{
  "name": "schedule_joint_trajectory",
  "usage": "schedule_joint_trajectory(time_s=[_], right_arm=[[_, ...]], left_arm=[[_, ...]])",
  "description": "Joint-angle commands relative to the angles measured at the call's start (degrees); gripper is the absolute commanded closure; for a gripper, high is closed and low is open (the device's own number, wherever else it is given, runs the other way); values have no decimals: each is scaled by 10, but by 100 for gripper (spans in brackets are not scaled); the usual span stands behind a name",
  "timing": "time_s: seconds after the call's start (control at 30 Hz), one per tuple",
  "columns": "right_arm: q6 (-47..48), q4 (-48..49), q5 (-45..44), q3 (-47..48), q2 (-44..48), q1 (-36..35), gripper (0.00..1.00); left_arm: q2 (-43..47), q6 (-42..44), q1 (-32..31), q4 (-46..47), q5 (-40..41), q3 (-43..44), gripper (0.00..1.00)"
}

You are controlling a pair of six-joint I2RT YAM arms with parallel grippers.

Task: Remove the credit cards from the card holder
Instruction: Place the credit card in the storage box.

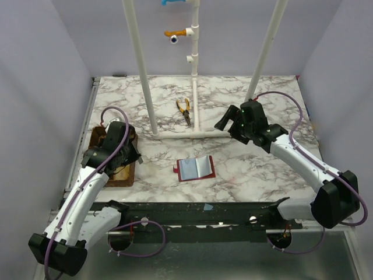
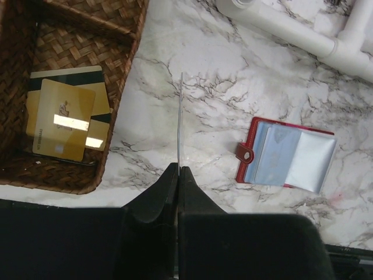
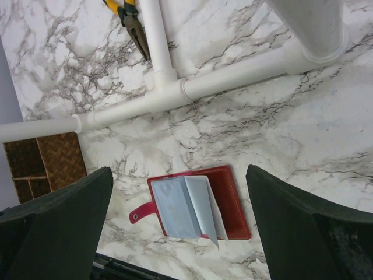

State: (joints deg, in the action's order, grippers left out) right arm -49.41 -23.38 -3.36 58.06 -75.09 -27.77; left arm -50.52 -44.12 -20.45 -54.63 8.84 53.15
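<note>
I should go on moving my left gripper to the tray's back compartment (image 1: 98,137) and let go there, because the thin card (image 2: 180,116) is upright in its fingers and clear of the card holder.
The red card holder (image 1: 195,168) lies open on the marble table, pale blue-grey sleeves up. It also shows in the left wrist view (image 2: 288,154) and the right wrist view (image 3: 192,204). My left gripper (image 2: 178,169) is shut on a thin card (image 2: 180,122), seen edge-on, above the table just right of the brown woven tray (image 2: 125,87). Three gold cards (image 2: 64,119) lie in the tray. In the top view the left gripper (image 1: 119,154) hangs over the tray's right side. My right gripper (image 3: 179,175) is open and empty, high above the holder, at the back right in the top view (image 1: 224,119).
A white PVC pipe frame (image 1: 192,133) stands behind the holder, its uprights rising mid-table. Yellow-handled pliers (image 1: 185,111) lie beyond it. The tray (image 1: 99,137) sits at the table's left edge. A dark rail (image 1: 204,213) runs along the near edge.
</note>
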Motion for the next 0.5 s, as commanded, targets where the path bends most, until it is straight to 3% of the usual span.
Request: schedule_joint_trajectory(time_s=[0.0, 0.17, 0.47], right_arm=[[8, -14, -9, 21, -12, 12, 0], [11, -10, -3, 29, -33, 25, 0], [23, -4, 5, 44, -68, 50, 0]], left_arm=[[-11, 2, 47, -5, 9, 28, 100], [-35, 6, 116, 24, -19, 37, 100], [-71, -3, 176, 46, -26, 68, 100]])
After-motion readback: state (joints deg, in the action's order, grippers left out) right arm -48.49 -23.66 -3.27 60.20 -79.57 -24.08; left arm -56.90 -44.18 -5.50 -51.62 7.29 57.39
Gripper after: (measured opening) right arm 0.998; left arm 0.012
